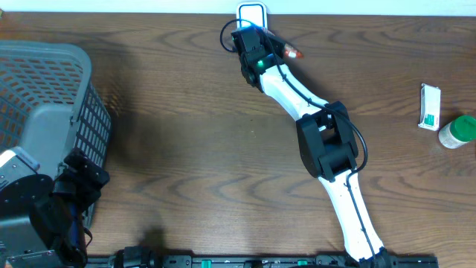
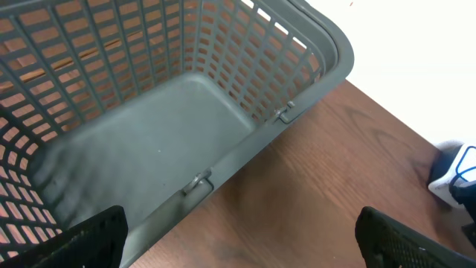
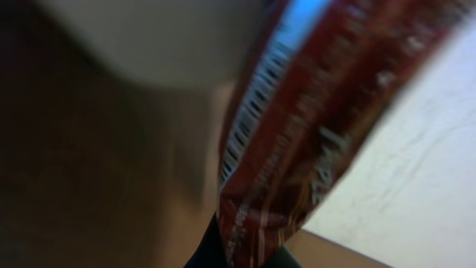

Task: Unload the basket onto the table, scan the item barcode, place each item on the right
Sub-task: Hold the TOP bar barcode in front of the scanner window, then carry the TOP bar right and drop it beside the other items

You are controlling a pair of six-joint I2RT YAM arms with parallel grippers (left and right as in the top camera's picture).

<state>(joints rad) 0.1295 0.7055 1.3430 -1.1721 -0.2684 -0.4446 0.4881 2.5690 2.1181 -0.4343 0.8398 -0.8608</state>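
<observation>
Open table (image 1: pixel 364 67) lies between the scanner and the white and green box, so the robot's right gripper goes on carrying the red packet before it lets go of it beside the box (image 1: pixel 407 112).
The item is a red packet (image 1: pixel 291 51) with a white barcode strip (image 3: pixel 249 112) along its edge. My right gripper (image 1: pixel 259 37) is shut on its lower end, at the far middle of the table. In the right wrist view the packet (image 3: pixel 312 112) rises from between the fingertips, close against the blurred white scanner (image 3: pixel 163 37). From overhead the white and blue scanner (image 1: pixel 252 13) stands at the table's back edge, just beyond the gripper. My left gripper (image 1: pixel 78 175) hangs open and holds nothing at the near left, beside the basket; its dark fingers (image 2: pixel 97 234) show far apart.
A grey mesh basket (image 1: pixel 44 74) fills the left side, its rim (image 2: pixel 297 104) right under the left wrist. A white and green box (image 1: pixel 429 106) and a green-capped bottle (image 1: pixel 457 132) stand at the far right. The scanner (image 2: pixel 454 175) shows at the left wrist view's right edge.
</observation>
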